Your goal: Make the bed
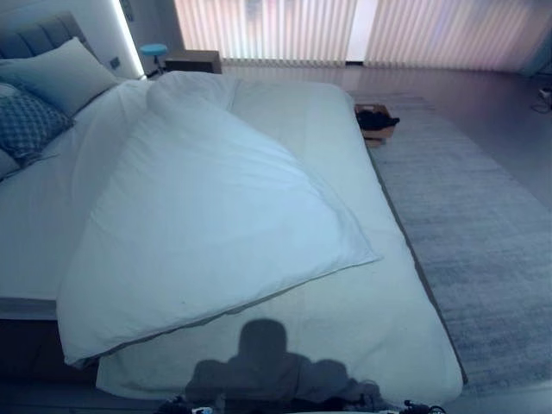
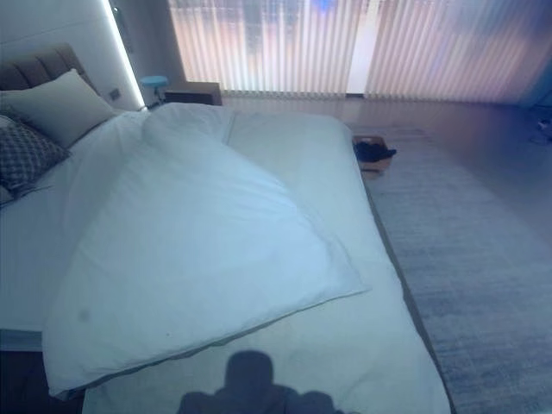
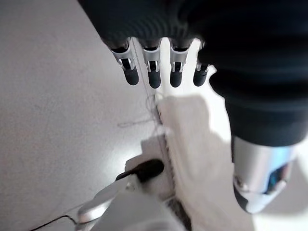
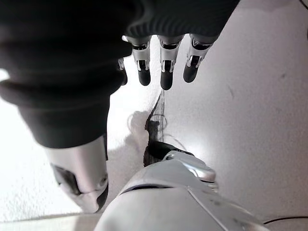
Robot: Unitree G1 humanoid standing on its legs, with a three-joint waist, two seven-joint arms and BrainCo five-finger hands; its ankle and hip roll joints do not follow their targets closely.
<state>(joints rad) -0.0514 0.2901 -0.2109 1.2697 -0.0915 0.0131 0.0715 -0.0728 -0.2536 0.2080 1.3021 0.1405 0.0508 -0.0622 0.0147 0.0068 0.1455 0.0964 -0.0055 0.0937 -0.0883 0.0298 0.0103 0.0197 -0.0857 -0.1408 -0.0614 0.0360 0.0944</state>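
The duvet [image 1: 207, 207] will slide and leave the sheet lying flat when I pull the duvet's corner, because a shadow [image 1: 211, 319] runs under the white duvet's edge.
A white duvet [image 1: 207, 216] lies skewed across the bed, with one corner pointing at the right edge and its near-left corner hanging over the side. The sheet [image 1: 362, 319] is bare along the right and at the foot. A plain pillow [image 1: 60, 73] and a patterned pillow [image 1: 26, 121] lean at the grey headboard [image 1: 39, 34]. My left hand [image 3: 154, 72] hangs over the floor beside a white cloth edge [image 3: 192, 144], fingers relaxed, holding nothing. My right hand [image 4: 166, 72] hangs the same way, open, next to white cloth [image 4: 19, 183].
A grey rug [image 1: 483, 233] runs along the bed's right side. An open box with a dark item [image 1: 375, 121] sits on the floor by the far right corner. A nightstand [image 1: 194, 60] and a blue stool [image 1: 153, 52] stand before the curtains [image 1: 345, 30].
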